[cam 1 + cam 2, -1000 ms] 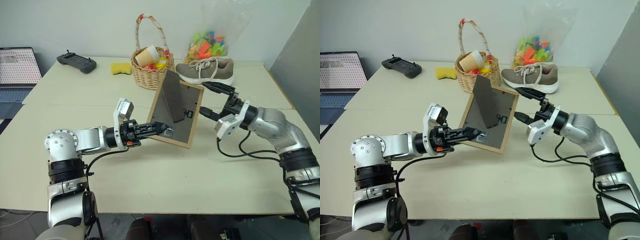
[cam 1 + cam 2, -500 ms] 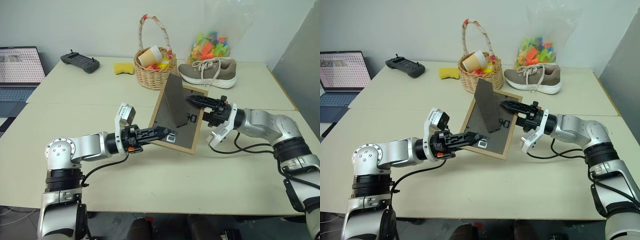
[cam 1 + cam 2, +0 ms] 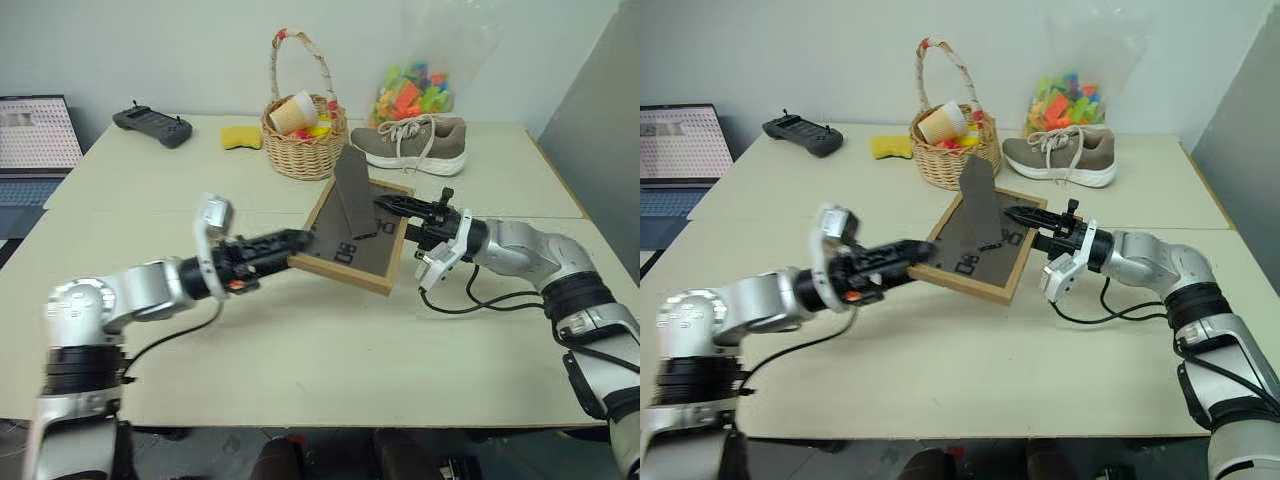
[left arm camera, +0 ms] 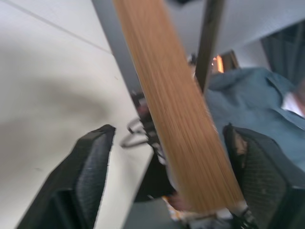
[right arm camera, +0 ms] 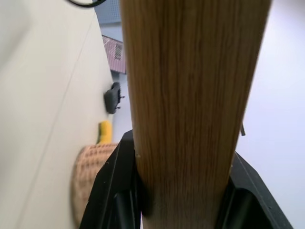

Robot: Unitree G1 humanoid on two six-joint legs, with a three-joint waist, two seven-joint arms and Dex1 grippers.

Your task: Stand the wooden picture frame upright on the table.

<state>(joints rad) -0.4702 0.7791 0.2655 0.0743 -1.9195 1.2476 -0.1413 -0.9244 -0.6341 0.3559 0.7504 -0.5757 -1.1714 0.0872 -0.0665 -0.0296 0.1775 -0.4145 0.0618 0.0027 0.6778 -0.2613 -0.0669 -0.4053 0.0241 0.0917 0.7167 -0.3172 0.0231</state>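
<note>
My left gripper is open with the frame's dark back up and its rail (image 3: pixel 306 263) between my left fingers. My left gripper should move clear before my right gripper turns the frame upright (image 3: pixel 330 232).
The wooden picture frame (image 3: pixel 365 250) leans low over the table (image 3: pixel 300 340), dark back panel up and its fold-out stand (image 3: pixel 352 190) sticking upward. My right gripper (image 3: pixel 395 207) is shut on the frame's right-hand wooden edge (image 5: pixel 190 95), and its fingers (image 5: pixel 112 191) press against the wood. My left gripper (image 3: pixel 290 243) is open at the frame's left edge. In the left wrist view the wooden rail (image 4: pixel 176 109) runs between the spread fingers (image 4: pixel 90 167), against the right-hand one. The frame's picture side is hidden.
At the back of the table stand a wicker basket (image 3: pixel 300 140), a beige shoe (image 3: pixel 415 143), a bag of coloured blocks (image 3: pixel 412 95), a yellow sponge (image 3: pixel 241 137) and a black controller (image 3: pixel 152 124). A laptop (image 3: pixel 35 135) sits far left. A person's blue sleeve (image 4: pixel 267 105) is beyond the table.
My right gripper closed on the frame's right edge. My left gripper let go, opened wide and drew back to the left. The frame has tipped lower toward the table.
</note>
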